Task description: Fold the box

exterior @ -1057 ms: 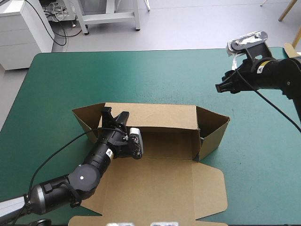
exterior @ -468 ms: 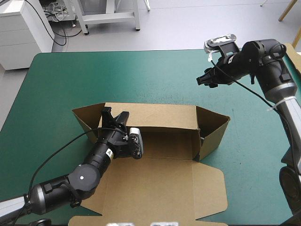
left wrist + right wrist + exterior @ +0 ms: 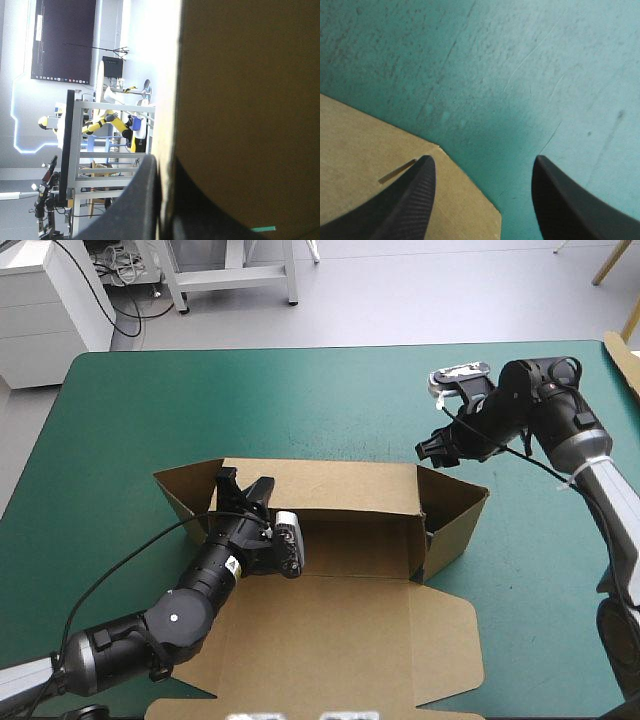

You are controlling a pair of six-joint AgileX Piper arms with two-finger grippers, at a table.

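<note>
I expect the lid (image 3: 335, 650) to drag along, still spread open, when I pull the box's side, because the crease (image 3: 350, 577) joins it to the box's long side.
The brown box (image 3: 330, 540) lies mid-table with its far wall (image 3: 320, 485) raised, side flaps (image 3: 455, 512) angled outward and the lid (image 3: 330, 640) flat toward the near edge. My left gripper (image 3: 247, 480) is shut on the left end of the far wall. In the left wrist view the board (image 3: 250, 115) stands between the black fingers (image 3: 142, 200). My right gripper (image 3: 432, 452) hovers open just beyond the box's far right corner. In the right wrist view that corner of board (image 3: 370, 170) lies under one fingertip (image 3: 420, 185), with teal-green cover (image 3: 520, 75) ahead.
Bare teal-green cover (image 3: 250, 400) stretches across the far half of the table and right of the box (image 3: 550, 590). A tan edge of board (image 3: 625, 350) shows at the table's far right corner.
My right arm has swung in from the far right and come down toward the box's far right corner. The left arm and the box have not moved.
</note>
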